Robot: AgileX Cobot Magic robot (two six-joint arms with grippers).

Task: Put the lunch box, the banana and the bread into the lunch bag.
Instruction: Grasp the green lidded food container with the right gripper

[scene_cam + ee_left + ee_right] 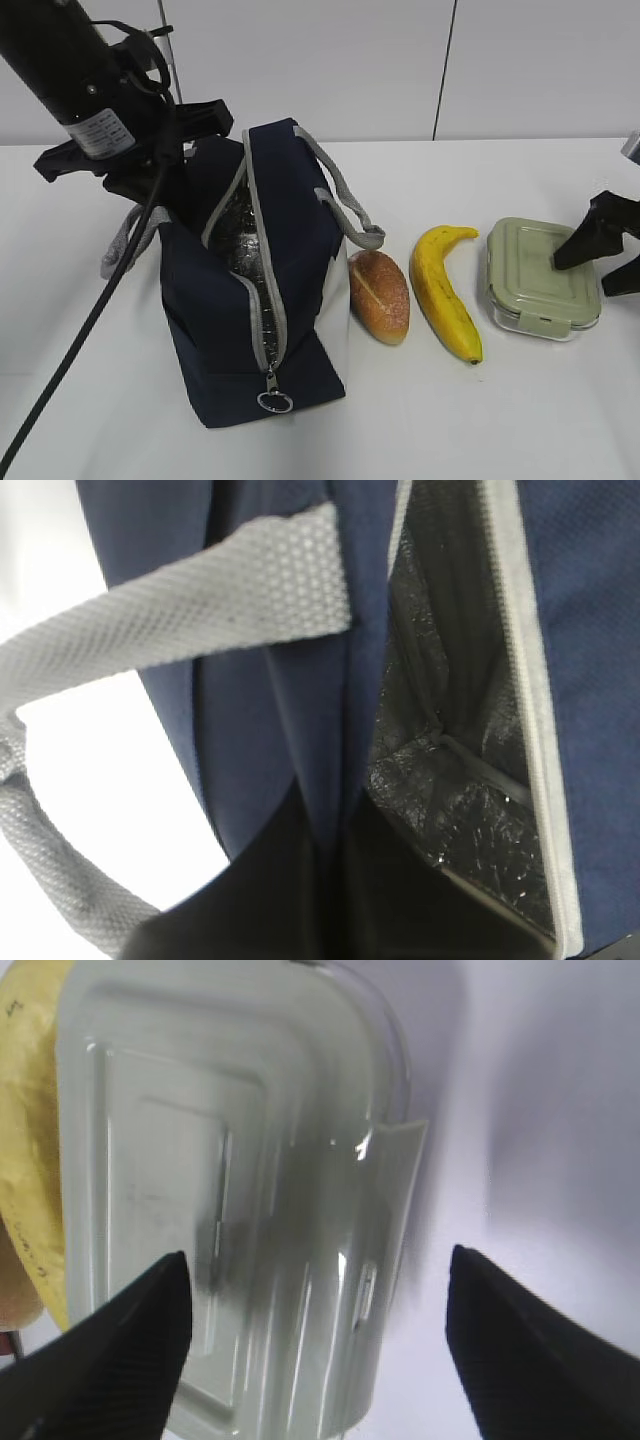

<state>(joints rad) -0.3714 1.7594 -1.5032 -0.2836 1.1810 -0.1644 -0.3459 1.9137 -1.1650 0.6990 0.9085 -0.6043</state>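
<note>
The bag's opening [236, 232] will get wider when I push the lunch box in, because the lunch bag's limp sides [292, 215] lean over an unzipped gap.
The navy lunch bag [290, 300] stands at the left with its zipper open and its silvery lining [235, 235] showing. My left gripper [160, 195] is shut on the bag's left wall; in the left wrist view [335, 825] its dark jaws pinch the navy fabric beside the lining [450, 740]. The bread [380, 296], the banana [445, 290] and the green-lidded lunch box [535, 272] lie in a row to the right of the bag. My right gripper [608, 260] is open over the lunch box's right end; in the right wrist view [318, 1255] its fingers straddle the lid [200, 1160].
A grey webbing handle [200, 610] hangs over the bag's left side and another [345, 205] over its right. The metal ring pull [274, 402] hangs at the bag's near end. The banana [25, 1110] lies just left of the lunch box. A white wall stands behind the table.
</note>
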